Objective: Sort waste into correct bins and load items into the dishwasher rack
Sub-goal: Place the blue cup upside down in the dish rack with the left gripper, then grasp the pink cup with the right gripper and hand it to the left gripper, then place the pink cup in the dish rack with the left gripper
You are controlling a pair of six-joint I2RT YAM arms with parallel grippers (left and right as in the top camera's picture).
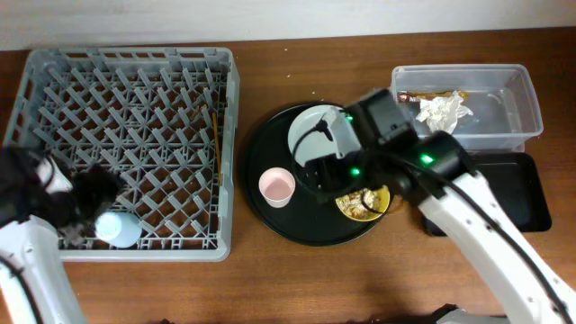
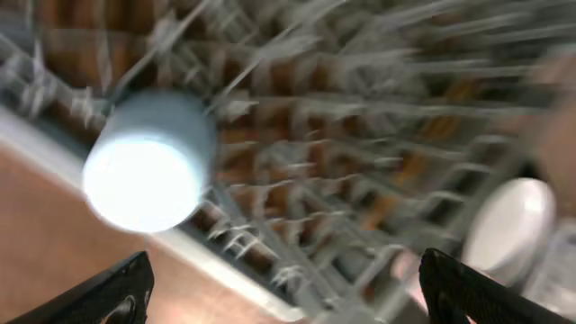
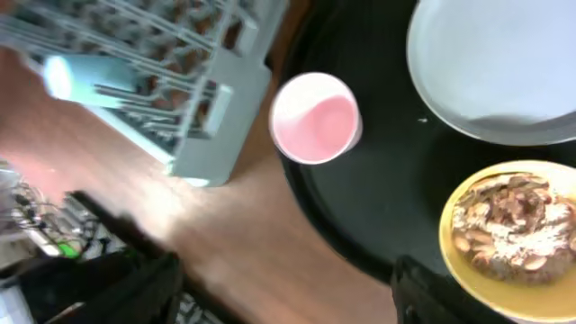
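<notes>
Next, I load the pink cup [image 1: 276, 187] with my left gripper, as it's on the round tray's edge by the dishwasher rack, leaving my right gripper the yellow bowl [image 1: 363, 205].
The grey dishwasher rack [image 1: 126, 99] stands at the left, with the light-blue cup [image 1: 118, 229] lying at the middle of its near edge. My left gripper [image 1: 90, 195] hovers just above that cup, open and empty; its wrist view shows the cup [image 2: 148, 162] on the rack [image 2: 360, 135] at the left, beyond the left finger. The pink cup [image 1: 276, 186], the grey-green plate [image 1: 308, 126] and the yellow bowl [image 1: 364, 203] of food scraps sit on the round black tray. My right gripper [image 1: 326, 175] is open above them [image 3: 279, 288], near the pink cup [image 3: 315, 117].
The clear tub [image 1: 513, 108] at the back right holds crumpled tissue [image 1: 441, 110] and a brown wrapper strip [image 1: 436, 94]. The shallow black tray [image 1: 517, 189] lies in front of it. A thin brown stick [image 1: 217, 135] lies in the rack's right side.
</notes>
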